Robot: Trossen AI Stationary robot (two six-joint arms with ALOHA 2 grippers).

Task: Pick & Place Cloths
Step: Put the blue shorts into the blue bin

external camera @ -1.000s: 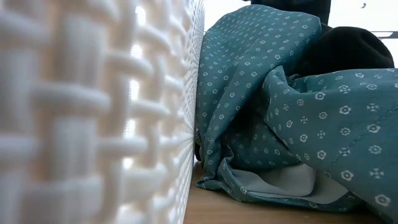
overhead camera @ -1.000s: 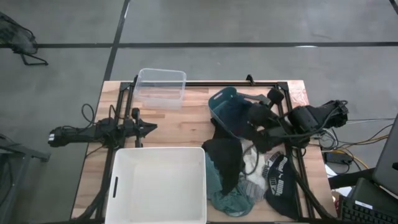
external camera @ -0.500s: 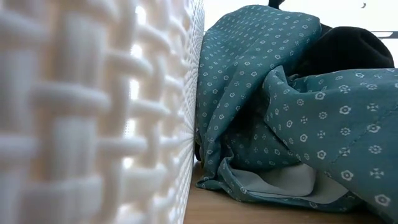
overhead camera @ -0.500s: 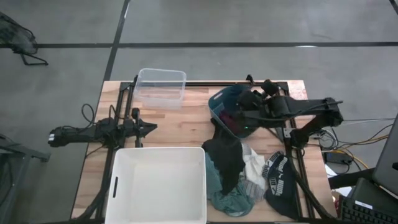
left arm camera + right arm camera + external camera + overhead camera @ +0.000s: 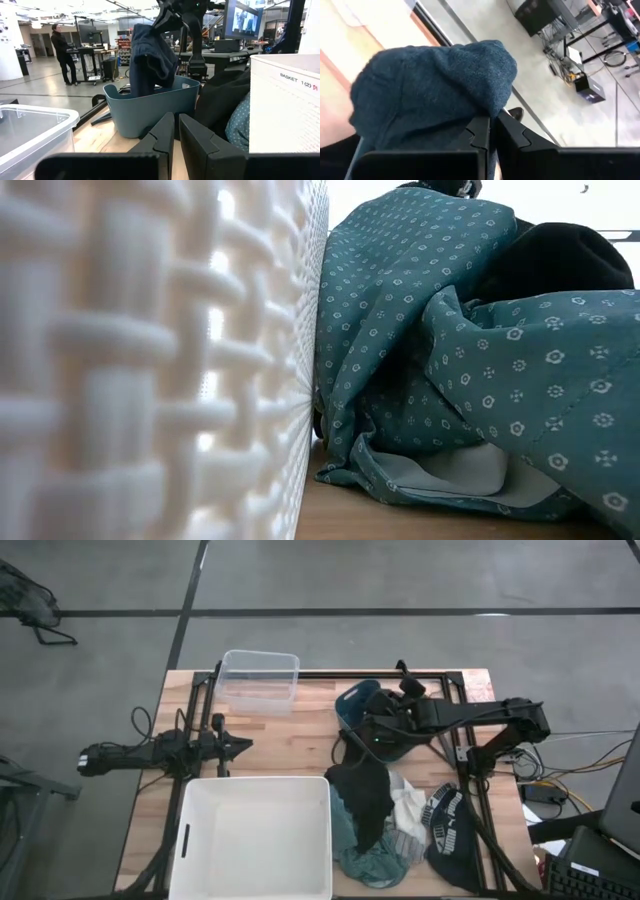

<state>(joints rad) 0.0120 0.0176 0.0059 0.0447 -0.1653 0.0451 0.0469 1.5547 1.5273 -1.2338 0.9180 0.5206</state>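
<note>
The dark blue cloth's lower end (image 5: 143, 90) hangs inside the teal basket's rim, so the robot's right gripper should keep going down until the cloth's bunched folds enter the basket (image 5: 172, 92), then let go.
My right gripper (image 5: 372, 730) hangs over the rigid teal basket (image 5: 150, 107) and is shut on a dark blue cloth (image 5: 150, 60), whose lower end dips inside the basket. In the right wrist view that cloth (image 5: 435, 80) bulges just above the fingers. A pile of cloths (image 5: 390, 815) lies right of the white tub (image 5: 255, 835): black, teal-green, white and dark with white print. The teal-green patterned cloth (image 5: 450, 350) leans against the tub's wall (image 5: 150, 360). My left gripper (image 5: 175, 130) waits, shut, at the table's left (image 5: 243, 747). My right gripper pinches a bunched fold of the dark blue cloth (image 5: 470, 107) between its two fingers, coming from above and pointing down. The cloth hangs below the fingers in several layers, slack, with its lower end (image 5: 137, 92) down inside the teal basket.
A clear plastic container (image 5: 260, 680) stands at the far edge, left of the basket. The black frame rails (image 5: 470, 800) run along the table's right side. Bare wood (image 5: 290, 745) lies between the left gripper and the basket. A person (image 5: 62, 50) stands far off in the room.
My right arm has stretched out and carried its gripper, shut on the dark cloth, from the right side of the pile toward the table's left, so that it now stands over the teal basket. The pile and the left arm have stayed where they were.
</note>
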